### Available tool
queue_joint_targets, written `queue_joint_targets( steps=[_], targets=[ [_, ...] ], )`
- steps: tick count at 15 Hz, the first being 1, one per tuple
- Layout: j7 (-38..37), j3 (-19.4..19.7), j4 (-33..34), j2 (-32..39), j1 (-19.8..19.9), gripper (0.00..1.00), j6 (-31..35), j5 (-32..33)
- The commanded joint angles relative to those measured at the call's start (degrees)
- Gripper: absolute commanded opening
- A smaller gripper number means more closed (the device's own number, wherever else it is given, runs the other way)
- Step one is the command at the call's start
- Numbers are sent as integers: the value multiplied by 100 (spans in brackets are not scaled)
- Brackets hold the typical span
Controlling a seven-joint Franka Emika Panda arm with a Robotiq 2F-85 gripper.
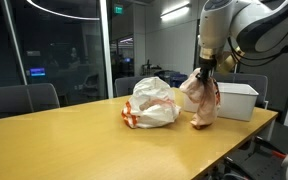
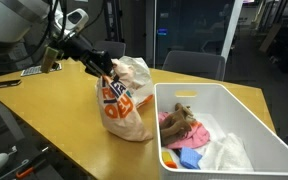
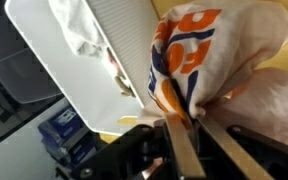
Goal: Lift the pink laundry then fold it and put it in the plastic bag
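The pink laundry (image 2: 117, 108) hangs all the way from my gripper to the table, so next I lower it onto itself (image 2: 130, 130) and grasp the folded heap before bagging it.
My gripper (image 1: 204, 72) is shut on the bunched top of a pale pink cloth (image 1: 202, 105) with orange and blue print, whose bottom rests on the wooden table (image 1: 84, 140). The cloth looks pink. In an exterior view the gripper (image 2: 108, 70) holds the same cloth (image 2: 122, 110) next to the white bin. In the wrist view the fingers (image 3: 179, 125) pinch the printed cloth (image 3: 199, 50), and pink material (image 3: 274, 100) bulges at the right.
A white plastic bag (image 1: 152, 103) sits on the table beside the held cloth; it also shows behind it (image 2: 136, 70). A white bin (image 2: 224, 95) holds several cloths (image 2: 184, 125). It also shows in another exterior view (image 1: 239, 100). Chairs (image 1: 24, 98) stand behind the table.
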State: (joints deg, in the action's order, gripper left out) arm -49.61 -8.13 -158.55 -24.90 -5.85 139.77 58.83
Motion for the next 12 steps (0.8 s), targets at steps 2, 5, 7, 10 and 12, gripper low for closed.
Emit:
queue_joint_targets(
  steps=[2, 5, 7, 10, 12],
  targets=[
    [641, 239, -60, 850, -69, 0, 1155, -774],
    [959, 396, -82, 1542, -117, 0, 1544, -1033],
    [1198, 471, -89, 1951, -103, 0, 1522, -1276],
    [1387, 537, -84, 2327, -24, 0, 1374, -1419],
    [1559, 606, -78, 2612, 43, 1, 1392, -1507]
  ],
)
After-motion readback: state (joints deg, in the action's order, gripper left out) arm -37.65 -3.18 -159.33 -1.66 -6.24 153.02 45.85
